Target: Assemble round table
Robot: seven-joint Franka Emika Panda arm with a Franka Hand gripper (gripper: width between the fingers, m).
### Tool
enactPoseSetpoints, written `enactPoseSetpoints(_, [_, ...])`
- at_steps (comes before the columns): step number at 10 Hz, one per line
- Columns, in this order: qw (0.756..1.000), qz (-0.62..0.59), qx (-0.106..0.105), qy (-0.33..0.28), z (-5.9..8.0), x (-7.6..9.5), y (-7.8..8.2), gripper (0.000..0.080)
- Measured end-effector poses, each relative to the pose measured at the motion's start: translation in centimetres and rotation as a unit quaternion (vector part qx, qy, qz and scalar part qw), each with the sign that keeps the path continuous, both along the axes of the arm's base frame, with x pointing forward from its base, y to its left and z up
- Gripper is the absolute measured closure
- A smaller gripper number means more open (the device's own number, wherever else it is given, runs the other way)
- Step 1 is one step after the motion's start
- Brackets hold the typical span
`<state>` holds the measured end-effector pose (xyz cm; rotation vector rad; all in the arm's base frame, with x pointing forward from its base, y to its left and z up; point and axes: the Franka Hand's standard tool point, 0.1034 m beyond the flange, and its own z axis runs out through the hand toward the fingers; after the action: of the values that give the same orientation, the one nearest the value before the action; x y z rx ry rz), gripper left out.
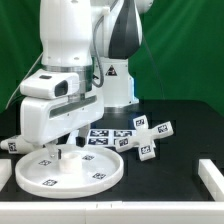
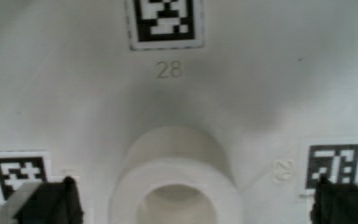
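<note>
The short thick stub [image 1: 70,160] merges into the middle of the disc's top. So the large round disc [image 1: 69,178] will slide along flat when I pull the stub.
The large round disc [image 1: 90,172] lies flat at the front on the exterior view's left, with tags on its face; it fills the wrist view [image 2: 176,100]. The short thick socket [image 2: 179,180] stands upright at the disc's centre, its hollow top facing the wrist camera. My gripper [image 1: 58,150] hangs straight over the socket and is open. In the wrist view the gripper [image 2: 194,205] straddles the socket, and both dark fingers [image 2: 44,205] stand clear of its sides. The cross-shaped base [image 1: 150,135] lies to the exterior view's right of the disc.
The marker board [image 1: 105,137] lies behind the disc. The white robot base [image 1: 118,85] stands at the back. White blocks sit at the front corners, one on the left [image 1: 5,172] and one on the right [image 1: 210,172]. A small tagged piece [image 1: 14,146] lies at the far left.
</note>
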<state>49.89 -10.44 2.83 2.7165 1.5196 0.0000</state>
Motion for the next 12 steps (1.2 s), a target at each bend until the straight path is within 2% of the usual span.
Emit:
enactPoseSetpoints(4, [1.000,-0.001,0.003,0.009,-2.1,0.4,-0.1,0.0150])
enactPoseSetpoints(7, [1.000,-0.001,0.003,0.010,-2.1,0.3,-0.1,0.0150])
enactPoseSetpoints(8, [1.000,0.000,0.003,0.010,-2.1,0.3,-0.1,0.0396])
enactPoseSetpoints(11, [1.000,0.002,0.003,0.009,-2.0,0.6,0.2,0.0396])
enactPoseSetpoints(12, [1.000,0.003,0.004,0.007,-2.1,1.0,0.8,0.0396])
